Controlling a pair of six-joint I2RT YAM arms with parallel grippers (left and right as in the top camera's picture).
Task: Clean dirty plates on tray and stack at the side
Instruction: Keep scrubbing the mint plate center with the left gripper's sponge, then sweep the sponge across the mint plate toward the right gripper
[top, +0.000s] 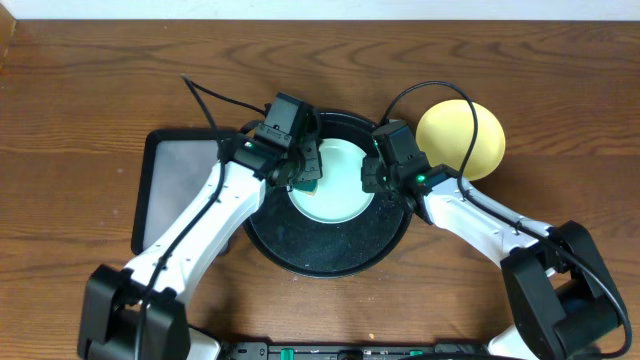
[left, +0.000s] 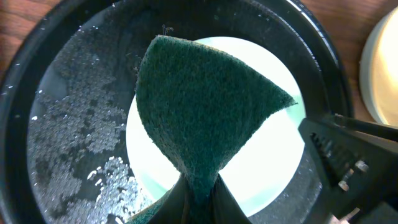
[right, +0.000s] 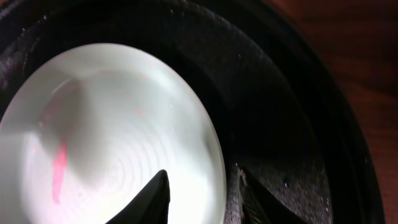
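Note:
My right gripper's fingers are apart around the plate's rim (right: 217, 177), so they should close and hold it steady before my left gripper scrubs the reddish smear (right: 59, 169).
A pale mint-blue plate (top: 340, 195) lies in the round black tray (top: 300, 250), which is wet with foam in the left wrist view (left: 68, 124). My left gripper (top: 303, 172) is shut on a dark green sponge (left: 205, 99) held over the plate (left: 267, 168). My right gripper (top: 371, 180) straddles the plate's right rim, one finger inside and one outside (right: 202, 180), and is closing on it. The plate (right: 118, 118) shows a reddish smear at its left. The pale yellow plate (top: 460, 140) lies on the table right of the tray. No second mint plate is in view.
A rectangular black tray (top: 175, 190) lies left of the round tray, partly under my left arm. Arm cables loop over the tray's back edge. Bare wooden table (top: 90, 90) surrounds everything. The yellow plate's edge shows in the left wrist view (left: 382, 68).

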